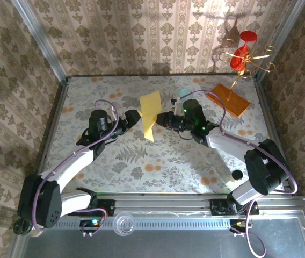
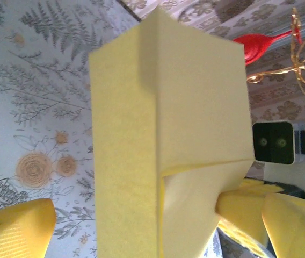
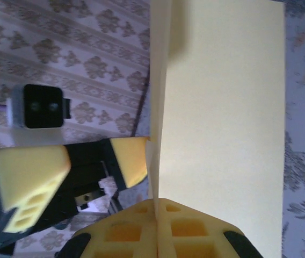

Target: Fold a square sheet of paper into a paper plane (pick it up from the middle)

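Note:
The paper's crease (image 2: 158,161) runs between the spread fingers of my left gripper, and my right gripper pinches opposite. My left gripper should keep moving in until it closes on the paper's near fold (image 2: 160,236).
The oblong sheet of paper (image 1: 150,114) is yellow and bent along a lengthwise crease. It hangs upright above the table's middle, between my two grippers. My right gripper (image 1: 162,119) is shut on it from the right. In the right wrist view its fingertips (image 3: 158,226) pinch the paper's edge (image 3: 222,107). My left gripper (image 1: 136,116) stands open at the paper's left side. In the left wrist view the folded paper (image 2: 142,161) rises between its spread fingers (image 2: 15,228), which stand apart from it.
An orange slab (image 1: 229,98) with a gold stand carrying red glasses (image 1: 242,54) sits at the back right. A pale teal cup (image 1: 183,93) stands just behind the right gripper. A small black object (image 1: 238,174) lies near the right arm's base.

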`<action>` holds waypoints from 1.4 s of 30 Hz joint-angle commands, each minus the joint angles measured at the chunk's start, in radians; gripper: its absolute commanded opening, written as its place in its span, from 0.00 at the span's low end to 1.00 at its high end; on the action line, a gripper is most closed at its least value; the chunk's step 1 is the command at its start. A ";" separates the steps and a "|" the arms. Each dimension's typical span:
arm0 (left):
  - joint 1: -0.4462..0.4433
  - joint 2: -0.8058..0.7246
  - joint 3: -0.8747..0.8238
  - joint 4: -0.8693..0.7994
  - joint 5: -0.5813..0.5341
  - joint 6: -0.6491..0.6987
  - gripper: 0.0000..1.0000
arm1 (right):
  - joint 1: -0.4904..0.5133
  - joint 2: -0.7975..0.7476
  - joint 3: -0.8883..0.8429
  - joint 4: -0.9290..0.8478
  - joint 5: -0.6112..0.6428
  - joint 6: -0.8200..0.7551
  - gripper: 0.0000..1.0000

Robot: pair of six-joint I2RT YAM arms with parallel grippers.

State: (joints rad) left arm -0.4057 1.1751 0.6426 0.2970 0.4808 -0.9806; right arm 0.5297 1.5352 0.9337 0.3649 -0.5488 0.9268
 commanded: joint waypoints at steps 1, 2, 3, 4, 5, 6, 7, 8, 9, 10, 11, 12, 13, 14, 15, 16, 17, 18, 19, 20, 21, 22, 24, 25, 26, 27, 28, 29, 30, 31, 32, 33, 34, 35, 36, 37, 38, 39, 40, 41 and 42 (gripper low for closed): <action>0.001 -0.002 -0.035 0.104 0.063 -0.034 1.00 | -0.009 -0.028 0.032 0.072 -0.077 0.035 0.09; 0.000 0.005 -0.042 0.155 0.080 -0.056 1.00 | -0.010 -0.026 0.038 0.089 -0.088 0.047 0.09; -0.001 0.015 -0.049 0.197 0.094 -0.080 1.00 | -0.010 -0.025 0.040 0.103 -0.097 0.059 0.09; -0.001 0.024 -0.053 0.237 0.102 -0.095 1.00 | -0.011 -0.025 0.042 0.113 -0.102 0.069 0.09; -0.001 0.033 -0.055 0.264 0.111 -0.106 1.00 | -0.011 -0.024 0.041 0.126 -0.107 0.080 0.09; -0.002 0.041 -0.052 0.282 0.120 -0.112 1.00 | -0.011 -0.022 0.042 0.140 -0.114 0.092 0.09; -0.005 0.048 -0.049 0.293 0.123 -0.112 1.00 | -0.013 -0.022 0.041 0.153 -0.119 0.100 0.09; -0.009 0.054 -0.045 0.297 0.126 -0.109 1.00 | -0.013 -0.020 0.039 0.162 -0.121 0.110 0.09; -0.014 0.061 -0.039 0.295 0.128 -0.106 1.00 | -0.012 -0.019 0.040 0.167 -0.126 0.115 0.09; -0.019 0.067 -0.033 0.296 0.131 -0.105 1.00 | -0.012 -0.018 0.040 0.170 -0.129 0.120 0.09; -0.022 0.074 -0.028 0.304 0.141 -0.106 0.99 | -0.014 -0.016 0.040 0.173 -0.130 0.123 0.09; -0.025 0.081 -0.025 0.315 0.147 -0.110 0.98 | -0.014 -0.016 0.039 0.174 -0.131 0.125 0.09; -0.026 0.085 -0.024 0.329 0.150 -0.114 0.97 | -0.014 -0.014 0.037 0.174 -0.132 0.127 0.09; -0.027 0.087 -0.024 0.345 0.152 -0.118 0.96 | -0.016 -0.014 0.036 0.177 -0.133 0.131 0.09; -0.027 0.090 -0.024 0.363 0.155 -0.123 0.95 | -0.016 -0.012 0.035 0.179 -0.135 0.135 0.09; -0.028 0.091 -0.023 0.380 0.156 -0.129 0.93 | -0.017 -0.010 0.034 0.180 -0.137 0.138 0.10; -0.027 0.095 -0.023 0.395 0.156 -0.133 0.91 | -0.017 -0.009 0.034 0.182 -0.138 0.141 0.10; -0.027 0.096 -0.020 0.409 0.156 -0.136 0.89 | -0.019 -0.007 0.032 0.184 -0.138 0.142 0.09; -0.028 0.099 -0.019 0.419 0.156 -0.140 0.86 | -0.020 -0.006 0.030 0.184 -0.138 0.145 0.09; -0.028 0.101 -0.017 0.427 0.184 -0.144 0.84 | -0.020 -0.004 0.029 0.184 -0.139 0.147 0.09; -0.027 0.103 -0.015 0.433 0.186 -0.149 0.82 | -0.022 -0.002 0.028 0.184 -0.138 0.147 0.10; -0.028 0.103 -0.015 0.442 0.187 -0.155 0.79 | -0.023 0.000 0.026 0.186 -0.137 0.151 0.10; -0.027 0.111 -0.015 0.463 0.189 -0.164 0.75 | -0.025 0.001 0.022 0.187 -0.132 0.155 0.10; -0.028 0.114 -0.014 0.474 0.193 -0.169 0.73 | -0.027 0.004 0.020 0.189 -0.129 0.158 0.10; -0.028 0.118 -0.014 0.490 0.197 -0.174 0.71 | -0.028 0.004 0.018 0.190 -0.128 0.160 0.10; -0.028 0.122 -0.012 0.499 0.201 -0.177 0.69 | -0.029 0.006 0.015 0.192 -0.127 0.163 0.10; -0.027 0.125 -0.011 0.507 0.206 -0.181 0.68 | -0.029 0.008 0.013 0.195 -0.126 0.165 0.10; -0.028 0.130 -0.011 0.517 0.209 -0.185 0.66 | -0.031 0.010 0.012 0.195 -0.126 0.168 0.10; -0.027 0.134 -0.011 0.525 0.212 -0.189 0.65 | -0.032 0.011 0.011 0.195 -0.127 0.170 0.09; -0.027 0.136 -0.012 0.532 0.214 -0.192 0.63 | -0.033 0.012 0.010 0.194 -0.127 0.171 0.10; -0.028 0.138 -0.012 0.537 0.213 -0.194 0.62 | -0.034 0.014 0.010 0.196 -0.126 0.172 0.10; -0.027 0.139 -0.014 0.541 0.212 -0.196 0.60 | -0.033 0.013 0.009 0.196 -0.127 0.172 0.10; -0.027 0.139 -0.014 0.544 0.214 -0.195 0.59 | -0.036 0.013 0.010 0.197 -0.126 0.172 0.09; -0.027 0.139 -0.014 0.545 0.214 -0.196 0.57 | -0.036 0.013 0.010 0.195 -0.127 0.172 0.09; -0.027 0.138 -0.014 0.548 0.213 -0.197 0.56 | -0.036 0.014 0.007 0.194 -0.126 0.172 0.10; -0.027 0.138 -0.015 0.549 0.214 -0.196 0.55 | -0.035 0.014 0.008 0.191 -0.125 0.171 0.09; -0.027 0.136 -0.013 0.547 0.214 -0.196 0.53 | -0.037 0.016 0.007 0.187 -0.125 0.169 0.09; -0.027 0.135 -0.012 0.547 0.216 -0.196 0.52 | -0.037 0.017 0.008 0.183 -0.122 0.168 0.10; -0.027 0.135 -0.012 0.548 0.218 -0.196 0.51 | -0.037 0.020 0.008 0.177 -0.120 0.168 0.09; -0.028 0.135 -0.012 0.548 0.220 -0.196 0.49 | -0.037 0.022 0.006 0.174 -0.119 0.167 0.09; -0.026 0.135 -0.012 0.548 0.220 -0.196 0.48 | -0.038 0.023 0.004 0.172 -0.117 0.166 0.09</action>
State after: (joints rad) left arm -0.4313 1.3125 0.5983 0.8009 0.6765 -1.1751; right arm 0.4969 1.5402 0.9489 0.5270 -0.6624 1.0863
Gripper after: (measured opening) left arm 0.489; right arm 0.095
